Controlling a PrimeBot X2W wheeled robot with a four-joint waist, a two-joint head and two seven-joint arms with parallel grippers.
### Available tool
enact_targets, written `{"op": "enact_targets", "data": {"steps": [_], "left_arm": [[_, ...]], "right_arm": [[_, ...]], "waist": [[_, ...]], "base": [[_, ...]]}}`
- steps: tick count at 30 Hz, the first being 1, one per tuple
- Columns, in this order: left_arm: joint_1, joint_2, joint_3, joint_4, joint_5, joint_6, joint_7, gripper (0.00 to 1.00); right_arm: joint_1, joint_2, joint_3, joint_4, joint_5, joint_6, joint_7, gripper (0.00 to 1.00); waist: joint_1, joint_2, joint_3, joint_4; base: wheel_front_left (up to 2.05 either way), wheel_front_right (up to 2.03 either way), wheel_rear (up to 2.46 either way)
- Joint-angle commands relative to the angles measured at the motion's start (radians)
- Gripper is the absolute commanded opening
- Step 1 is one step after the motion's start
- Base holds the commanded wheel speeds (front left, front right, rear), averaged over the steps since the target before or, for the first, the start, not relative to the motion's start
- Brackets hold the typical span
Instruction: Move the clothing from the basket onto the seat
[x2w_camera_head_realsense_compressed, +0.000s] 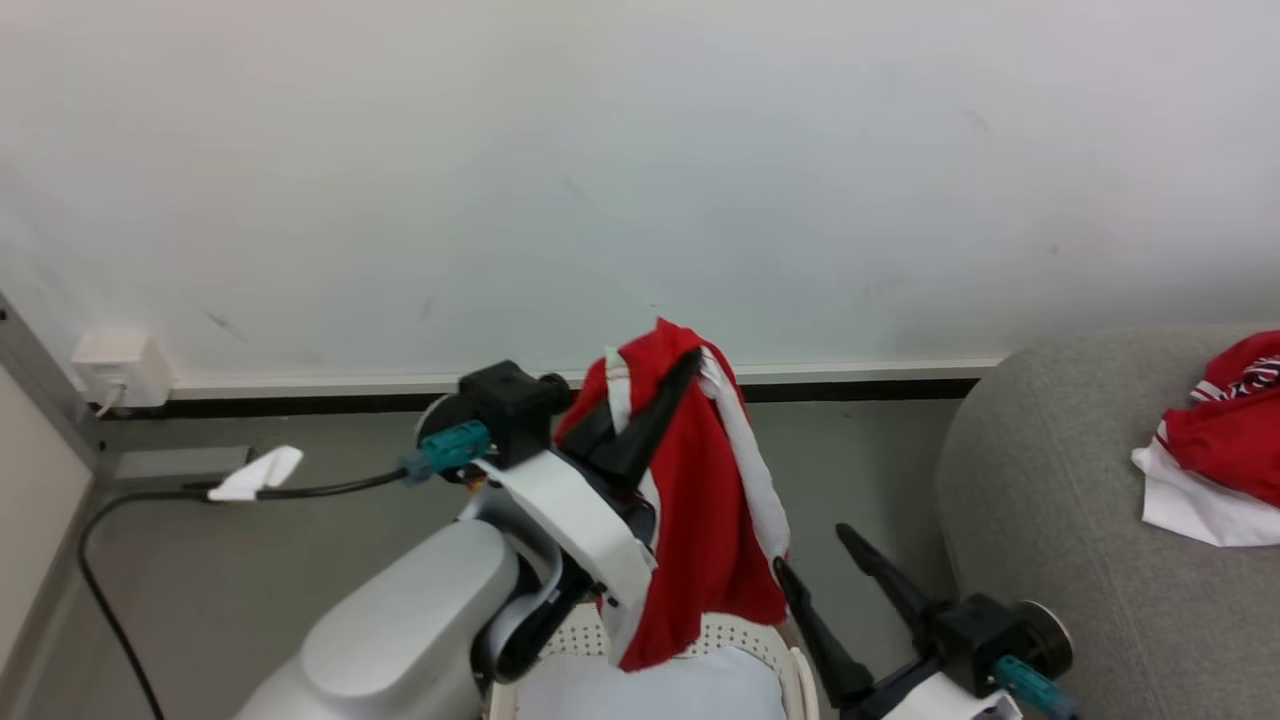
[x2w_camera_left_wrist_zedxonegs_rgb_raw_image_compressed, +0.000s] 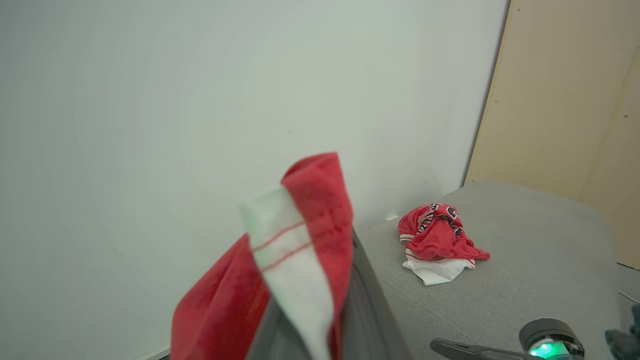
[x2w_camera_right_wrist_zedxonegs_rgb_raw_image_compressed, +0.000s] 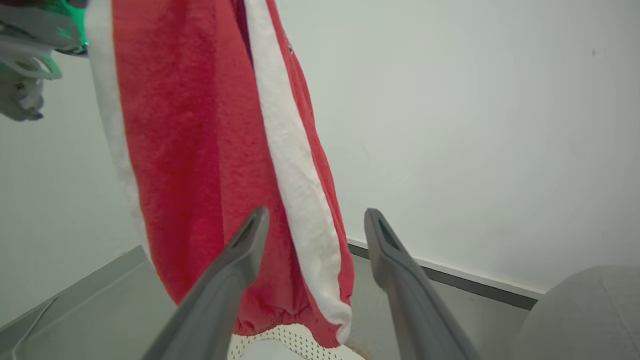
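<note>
I expect the red garment (x2w_camera_head_realsense_compressed: 702, 516) to settle in a crumpled heap when I carry it to the seat, because it hangs in limp, gathered folds (x2w_camera_head_realsense_compressed: 717, 570).
My left gripper (x2w_camera_head_realsense_compressed: 672, 385) is raised above the basket and shut on a red garment with white trim (x2w_camera_head_realsense_compressed: 710, 520), which hangs down from it. In the left wrist view that garment (x2w_camera_left_wrist_zedxonegs_rgb_raw_image_compressed: 305, 235) drapes over the grey fingers (x2w_camera_left_wrist_zedxonegs_rgb_raw_image_compressed: 365, 310). The cream perforated basket (x2w_camera_head_realsense_compressed: 745, 640) sits below, at the bottom edge. My right gripper (x2w_camera_head_realsense_compressed: 812, 550) stands open just right of the hanging cloth; in its wrist view the garment (x2w_camera_right_wrist_zedxonegs_rgb_raw_image_compressed: 200, 150) hangs in front of the spread fingers (x2w_camera_right_wrist_zedxonegs_rgb_raw_image_compressed: 250, 235), above the basket (x2w_camera_right_wrist_zedxonegs_rgb_raw_image_compressed: 295, 341). Red and white clothing (x2w_camera_head_realsense_compressed: 1225, 450) (x2w_camera_left_wrist_zedxonegs_rgb_raw_image_compressed: 437, 237) lies on the grey seat (x2w_camera_head_realsense_compressed: 1050, 520) (x2w_camera_left_wrist_zedxonegs_rgb_raw_image_compressed: 540, 260).
A pale blue-white pad (x2w_camera_head_realsense_compressed: 650, 692) lies inside the basket. A white wall with a dark baseboard runs behind. A wall socket (x2w_camera_head_realsense_compressed: 120, 365) and a black cable (x2w_camera_head_realsense_compressed: 300, 490) are at the left. A beige panel (x2w_camera_left_wrist_zedxonegs_rgb_raw_image_compressed: 565, 100) stands behind the seat.
</note>
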Motion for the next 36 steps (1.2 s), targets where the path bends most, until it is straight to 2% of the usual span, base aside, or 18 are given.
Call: {"op": "enact_targets", "data": {"steps": [1, 9, 17, 26, 27, 28, 29, 30, 36], "left_arm": [[0.013, -0.005, -0.006, 0.001, 0.01, -0.005, 0.003, 0.0], [0.016, -0.05, -0.062, 0.01, 0.023, -0.029, 0.019, 0.0], [0.017, -0.085, -0.119, 0.0, 0.036, -0.05, 0.041, 0.0], [0.026, -0.096, -0.15, -0.008, 0.037, -0.059, 0.056, 0.0], [0.026, -0.095, -0.15, -0.008, 0.036, -0.059, 0.056, 0.0], [0.026, -0.094, -0.15, -0.007, 0.034, -0.057, 0.055, 0.0], [0.026, -0.093, -0.148, -0.006, 0.032, -0.055, 0.054, 0.0], [0.026, -0.091, -0.147, -0.004, 0.03, -0.054, 0.052, 0.0], [0.029, -0.08, -0.139, 0.006, 0.019, -0.05, 0.046, 0.0]], "right_arm": [[-0.018, -0.004, 0.016, 0.015, -0.007, -0.002, 0.0, 1.0], [-0.129, -0.013, 0.127, 0.14, 0.013, -0.002, 0.0, 1.0], [-0.197, -0.024, 0.174, 0.264, 0.051, -0.002, 0.0, 1.0], [-0.247, -0.014, 0.209, 0.358, 0.086, -0.002, 0.0, 1.0], [-0.252, -0.013, 0.214, 0.364, 0.094, -0.002, 0.0, 0.84], [-0.255, -0.013, 0.22, 0.371, 0.103, -0.002, 0.0, 0.48], [-0.255, -0.012, 0.224, 0.376, 0.11, -0.002, 0.0, 0.31], [-0.257, -0.011, 0.227, 0.379, 0.118, -0.002, 0.0, 0.01], [-0.259, -0.014, 0.219, 0.369, 0.134, -0.002, 0.0, 0.0]], "waist": [[0.0, 0.0, -0.002, 0.013], [0.0, 0.0, -0.008, 0.075], [0.0, 0.0, -0.019, 0.135], [0.0, 0.0, -0.026, 0.166], [0.0, 0.0, -0.027, 0.167], [0.0, 0.0, -0.027, 0.168], [0.0, 0.0, -0.027, 0.169], [0.0, 0.0, -0.027, 0.169], [0.0, 0.0, -0.022, 0.16]], "base": [[0.0, 0.0, 0.0], [0.0, 0.0, 0.0], [0.0, 0.0, 0.0], [0.0, 0.0, 0.0], [0.0, 0.0, 0.0], [0.0, 0.0, 0.0], [0.0, 0.0, 0.0], [0.0, 0.0, 0.0], [0.0, 0.0, 0.0]]}}
